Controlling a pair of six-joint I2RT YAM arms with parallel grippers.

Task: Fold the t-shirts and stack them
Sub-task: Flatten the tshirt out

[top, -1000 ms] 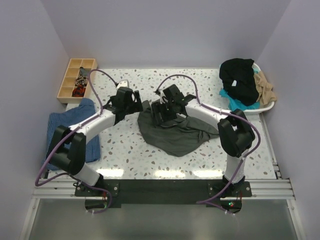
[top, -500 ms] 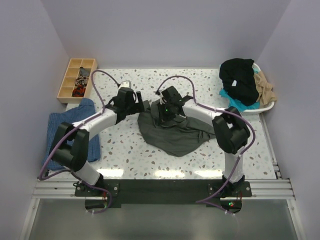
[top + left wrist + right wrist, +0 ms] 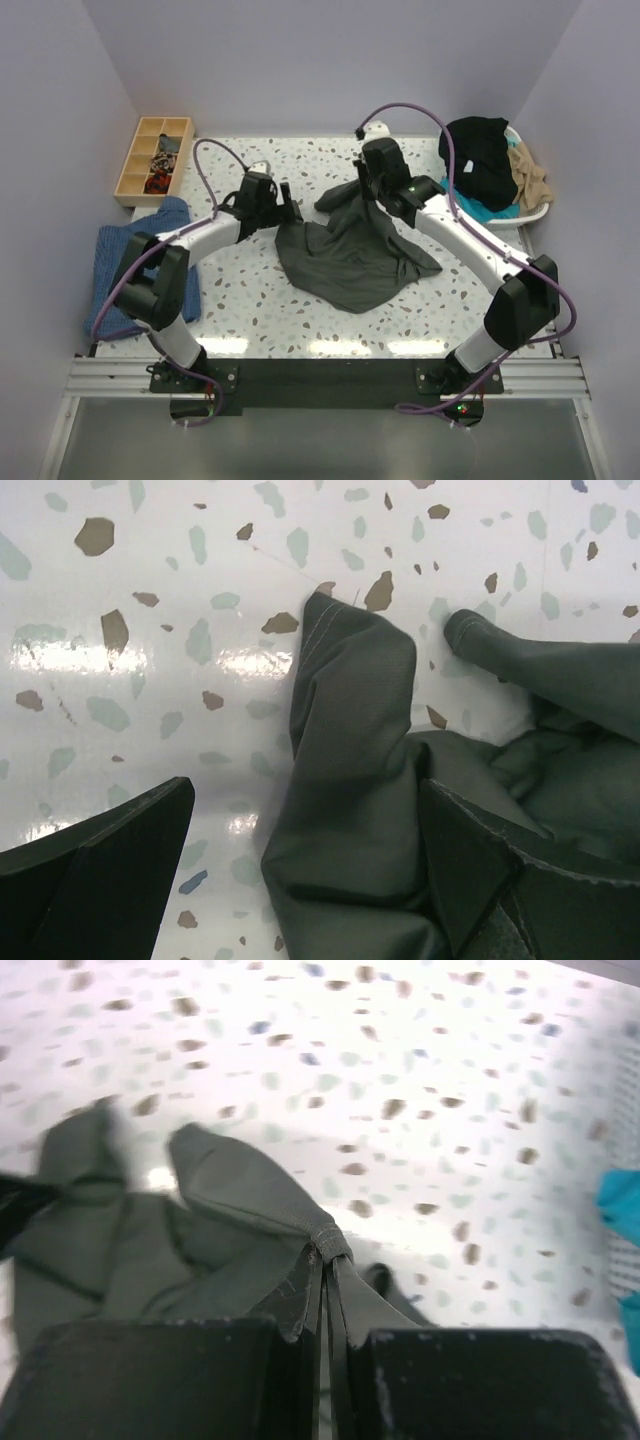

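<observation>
The charcoal-grey t-shirt lies crumpled (image 3: pixel 348 258) below the spot where my right gripper holds it. My left gripper should pinch the t-shirt's loose corner (image 3: pixel 348 750) and help raise and stretch the t-shirt before it is folded.
A charcoal-grey t-shirt (image 3: pixel 352 258) lies crumpled mid-table. My right gripper (image 3: pixel 363 188) is shut on a bunched hem at its far edge and holds that part raised off the table. In the right wrist view the jaws (image 3: pixel 325 1270) pinch the grey cloth (image 3: pixel 235 1190) tight. My left gripper (image 3: pixel 287 205) is open at the shirt's far left corner. In the left wrist view a fold of the shirt (image 3: pixel 360 780) lies between its spread fingers (image 3: pixel 100 880), low over the table. Black (image 3: pixel 478 150), tan (image 3: pixel 530 178) and teal (image 3: pixel 468 205) t-shirts are piled at the back right.
The pile of shirts sits in a white basket (image 3: pixel 537 212) at the back right corner. A wooden compartment tray (image 3: pixel 150 155) stands at the back left. A blue folded cloth (image 3: pixel 140 255) lies along the left edge, under the left arm.
The right gripper has shut on the grey shirt's edge and swung back and to the right, pulling that edge up. The left gripper edged slightly to the right and stays open.
</observation>
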